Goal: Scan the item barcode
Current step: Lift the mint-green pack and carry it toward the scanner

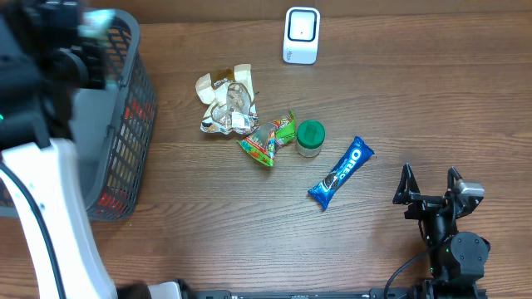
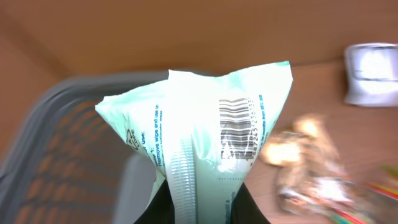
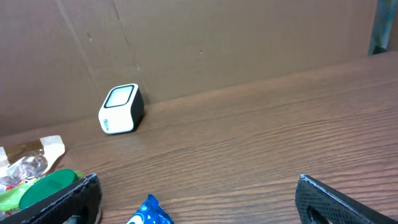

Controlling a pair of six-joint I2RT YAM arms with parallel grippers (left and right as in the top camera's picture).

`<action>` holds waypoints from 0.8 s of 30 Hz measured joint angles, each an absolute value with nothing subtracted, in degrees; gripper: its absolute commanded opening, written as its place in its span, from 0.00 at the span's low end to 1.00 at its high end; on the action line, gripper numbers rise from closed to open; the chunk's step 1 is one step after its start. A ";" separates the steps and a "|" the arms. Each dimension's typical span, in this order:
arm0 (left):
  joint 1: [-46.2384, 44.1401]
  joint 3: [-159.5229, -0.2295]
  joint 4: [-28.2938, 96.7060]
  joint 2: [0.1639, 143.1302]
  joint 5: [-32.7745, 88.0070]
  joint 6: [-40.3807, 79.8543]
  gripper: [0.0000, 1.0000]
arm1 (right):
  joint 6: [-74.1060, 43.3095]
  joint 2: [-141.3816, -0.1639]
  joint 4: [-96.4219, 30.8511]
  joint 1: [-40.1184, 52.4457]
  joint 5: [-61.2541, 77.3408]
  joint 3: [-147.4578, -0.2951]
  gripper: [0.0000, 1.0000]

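Note:
The mint-green packet [image 2: 205, 124] is clear of the grey basket, with open wood [image 1: 284, 202] beside the blue Oreo pack, so my left gripper keeps going there and releases it.
My left gripper [image 2: 199, 208] is shut on the lower end of a pale mint-green packet [image 2: 199, 130]. The packet stands upright in the left wrist view, its black barcode [image 2: 235, 127] facing the camera. It hangs above the grey basket [image 2: 56, 124]. In the overhead view the packet [image 1: 100, 21] shows as a blur at the top left, over the basket. The white scanner [image 1: 301, 35] stands at the table's far edge, well to the right of the packet, and the blurred scanner [image 2: 371, 73] also sits at the wrist view's right edge. My right gripper [image 1: 430, 184] rests open and empty at the near right.
The grey mesh basket [image 1: 125, 124] fills the left side. In the middle lie a crumpled clear wrapper [image 1: 226, 104], a green and red candy bag [image 1: 268, 139], a green-lidded jar [image 1: 310, 137] and a blue Oreo pack [image 1: 341, 173]. Brown cardboard walls the back.

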State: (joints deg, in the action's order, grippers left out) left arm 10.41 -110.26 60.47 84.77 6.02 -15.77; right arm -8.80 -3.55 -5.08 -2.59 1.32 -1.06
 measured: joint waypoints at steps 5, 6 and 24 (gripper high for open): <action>-4.43 -110.50 69.87 81.14 7.44 -15.33 0.07 | -8.80 -3.55 -5.08 -2.59 1.30 -1.06 1.00; -6.76 -110.50 71.59 81.36 7.35 -15.31 0.07 | -8.80 -3.55 -5.02 -2.59 1.30 -1.06 1.00; -24.25 -99.68 74.15 98.76 8.84 -15.14 0.04 | -8.80 -3.55 -3.64 -2.59 1.30 -1.06 1.00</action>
